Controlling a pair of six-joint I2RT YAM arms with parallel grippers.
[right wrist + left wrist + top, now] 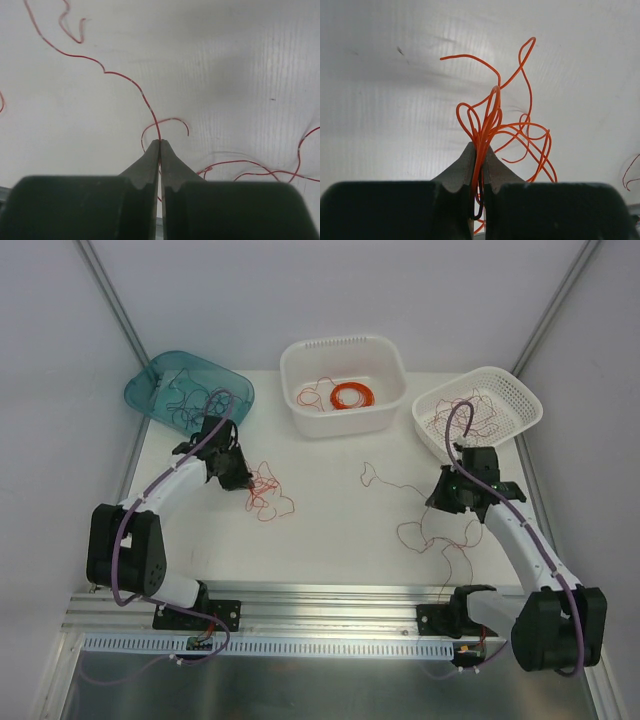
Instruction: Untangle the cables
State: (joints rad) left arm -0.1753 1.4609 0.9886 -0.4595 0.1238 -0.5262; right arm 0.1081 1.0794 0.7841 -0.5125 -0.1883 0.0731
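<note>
Several loops of the orange-red cables (487, 122) are pinched in a tight heap by my left gripper, so I should open my left gripper and back away, leaving the loops spread out.
In the left wrist view my left gripper (481, 148) is shut on a bunch of orange-red cables (512, 127) that fan out in loops past the fingertips. From above, that tangle (266, 492) lies on the white table just right of the left gripper (243, 483). My right gripper (160, 142) is shut on one thin dark red cable (116, 75), which trails away up-left across the table. In the top view this cable (398, 485) runs left from the right gripper (438, 502), with more loose loops (415, 536) below it.
A tilted teal bin (160, 380) at the back left holds dark strands. A white tub (343, 418) at the back middle holds an orange ring coil (352, 395) and a loose red strand. A white mesh basket (520, 390) at the back right holds red strands.
</note>
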